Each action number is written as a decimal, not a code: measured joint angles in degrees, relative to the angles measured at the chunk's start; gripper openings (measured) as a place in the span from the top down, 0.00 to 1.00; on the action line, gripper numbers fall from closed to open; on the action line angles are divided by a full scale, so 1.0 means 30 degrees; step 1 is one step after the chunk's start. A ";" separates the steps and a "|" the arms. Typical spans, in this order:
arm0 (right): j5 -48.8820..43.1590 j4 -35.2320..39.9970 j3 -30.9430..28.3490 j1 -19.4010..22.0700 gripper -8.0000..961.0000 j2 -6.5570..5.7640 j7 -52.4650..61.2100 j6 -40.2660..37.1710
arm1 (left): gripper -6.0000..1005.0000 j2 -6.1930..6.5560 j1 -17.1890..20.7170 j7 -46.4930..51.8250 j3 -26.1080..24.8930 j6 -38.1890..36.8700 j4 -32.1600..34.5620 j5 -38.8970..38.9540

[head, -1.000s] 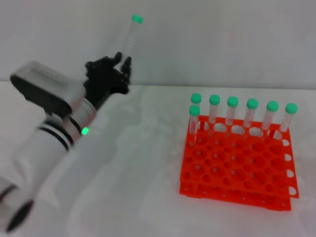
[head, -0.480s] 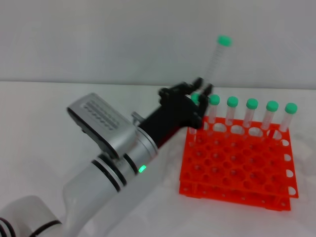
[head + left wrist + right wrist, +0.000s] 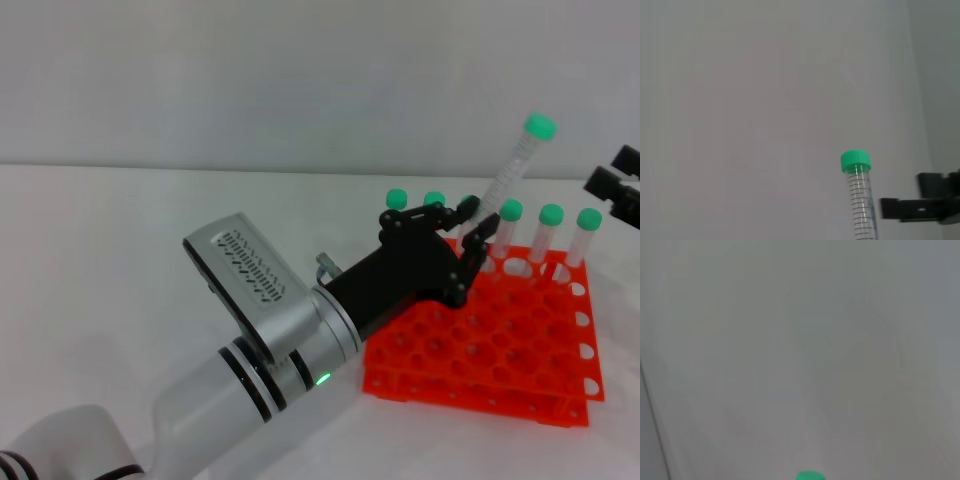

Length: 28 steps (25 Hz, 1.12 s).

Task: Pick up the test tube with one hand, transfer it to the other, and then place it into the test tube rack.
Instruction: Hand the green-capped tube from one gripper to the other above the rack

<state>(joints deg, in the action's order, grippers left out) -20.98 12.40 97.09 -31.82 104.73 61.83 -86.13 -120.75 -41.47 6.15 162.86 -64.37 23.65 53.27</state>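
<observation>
Next, my right gripper grabs the test tube just below its green cap point(image 3: 526, 150), because my left gripper is covering the test tube's lower end point(image 3: 484, 211), which has to go into the rack.
My left gripper point(image 3: 472, 232) is shut on the lower end of the test tube point(image 3: 512, 170), a clear tube with a green cap, and holds it tilted up and to the right above the back rows of the orange test tube rack point(image 3: 490, 340). The tube also shows in the left wrist view point(image 3: 860, 197), and its green cap in the right wrist view point(image 3: 810, 475). My right gripper point(image 3: 617, 192) comes in at the right edge of the head view, a little right of the tube's cap and apart from it. It also shows in the left wrist view point(image 3: 925, 205).
Several green-capped tubes point(image 3: 548, 235) stand in the rack's back row, right under and behind the held tube. The rack sits on a white table point(image 3: 150, 230), and a pale wall is behind it.
My left arm has swung right with the tube, from the table's left side to above the rack's back rows. My right gripper has come into view at the right edge.
</observation>
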 joint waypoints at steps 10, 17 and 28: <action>-0.1380 0.0116 0.0045 -0.0960 0.19 0.0348 0.0013 0.0299 | 0.74 -0.0004 0.0303 0.0128 0.0000 0.0087 0.0127 -0.0231; -0.2066 0.0865 0.0128 -0.1094 0.23 0.0647 -0.0029 0.0434 | 0.73 -0.0004 0.0668 0.0165 0.0000 0.0088 0.0166 -0.0528; -0.2138 0.1083 0.0140 -0.1309 0.32 0.1079 -0.0016 0.0803 | 0.72 -0.0004 0.0951 0.0371 0.0000 0.0081 0.0174 -0.1000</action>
<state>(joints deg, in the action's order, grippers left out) -27.39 15.65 97.51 -35.75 107.97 61.78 -83.72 -120.76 -38.62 7.26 162.86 -64.13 24.17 50.27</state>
